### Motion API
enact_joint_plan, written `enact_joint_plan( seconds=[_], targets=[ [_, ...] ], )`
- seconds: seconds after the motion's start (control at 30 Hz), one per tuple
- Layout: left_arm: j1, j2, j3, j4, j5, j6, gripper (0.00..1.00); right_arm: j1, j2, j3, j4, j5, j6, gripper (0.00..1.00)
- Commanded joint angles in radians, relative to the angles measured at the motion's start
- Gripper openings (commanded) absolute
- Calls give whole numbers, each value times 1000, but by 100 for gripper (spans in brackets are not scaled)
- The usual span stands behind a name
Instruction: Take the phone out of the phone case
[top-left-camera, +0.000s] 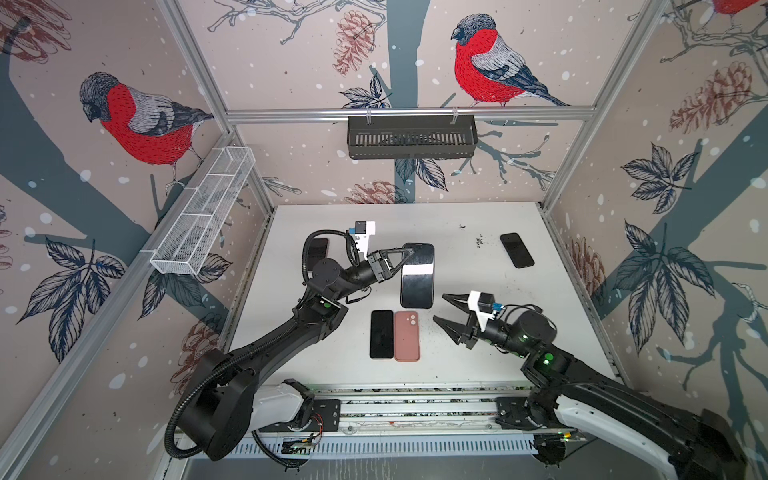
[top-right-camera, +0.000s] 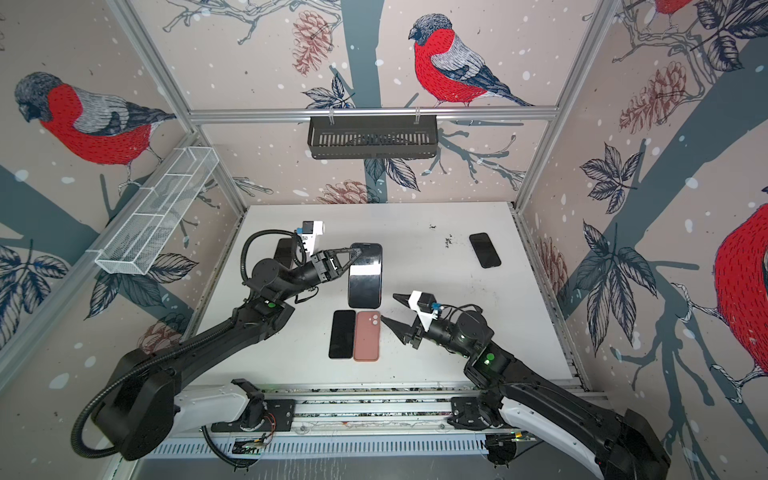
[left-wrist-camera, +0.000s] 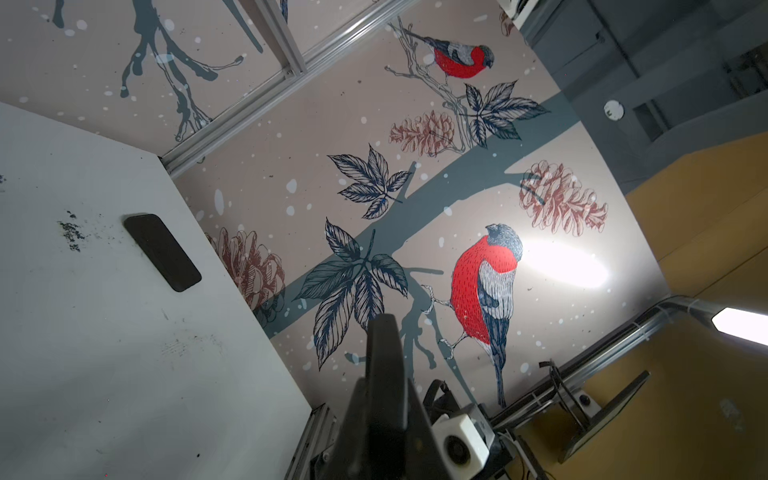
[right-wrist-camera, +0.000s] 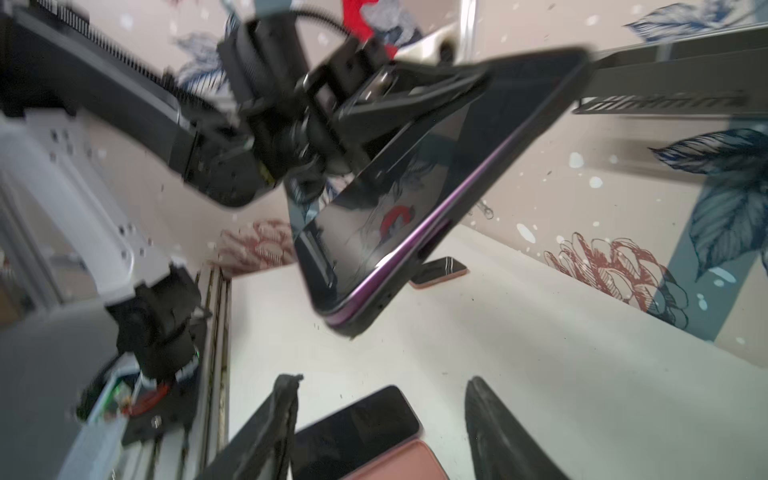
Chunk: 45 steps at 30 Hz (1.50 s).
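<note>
My left gripper is holding the phone and phone case tightly together at their far end (top-left-camera: 416, 249), so I should swing their near corner (top-left-camera: 430, 303) into my right gripper to hand them over.
My left gripper (top-left-camera: 409, 251) is shut on the far end of a large phone (top-left-camera: 417, 274) with a glossy black screen, and holds it tilted above the white table (top-left-camera: 478, 353). In the right wrist view the phone (right-wrist-camera: 415, 208) shows a purple rim with what looks like a dark phone case round it. The left wrist view gives only its dark edge (left-wrist-camera: 384, 353) between the shut jaws of the left gripper (left-wrist-camera: 386, 415). My right gripper (top-left-camera: 439, 307) stands open just right of the phone's near end, apart from it, with nothing between its fingers (right-wrist-camera: 286, 399).
A bare black phone (top-left-camera: 381, 333) and a pink case (top-left-camera: 407, 336) lie side by side below the held phone. Another black phone (top-left-camera: 516, 250) lies at the far right, and one (top-left-camera: 318, 249) under my left arm. A black basket (top-left-camera: 411, 137) and a white mesh basket (top-left-camera: 203, 212) hang on the walls.
</note>
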Motion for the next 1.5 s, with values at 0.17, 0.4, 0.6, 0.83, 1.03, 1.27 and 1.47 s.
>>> enact_joint_plan(
  seconds=[0.17, 0.4, 0.6, 0.83, 1.03, 1.27, 1.47],
  targets=[
    [-206, 19, -160, 380, -551, -267, 0, 8, -74, 0, -12, 65, 598, 63],
    [-262, 13, -172, 401, -644, -231, 0, 17, -86, -96, 141, -2, 683, 55],
    [-261, -3, -204, 412, -672, -214, 0, 36, -105, -137, 196, -9, 695, 54],
    [-261, 20, -200, 434, -661, -208, 0, 54, -83, -137, 255, -23, 697, 54],
    [-267, 42, -201, 465, -656, -202, 0, 65, -42, -126, 264, -15, 689, 54],
    [-279, 77, -197, 500, -648, -196, 0, 71, -29, -122, 272, -6, 678, 54],
    [-286, 122, -199, 555, -644, -203, 0, 71, -21, -116, 259, -3, 675, 54]
  ],
)
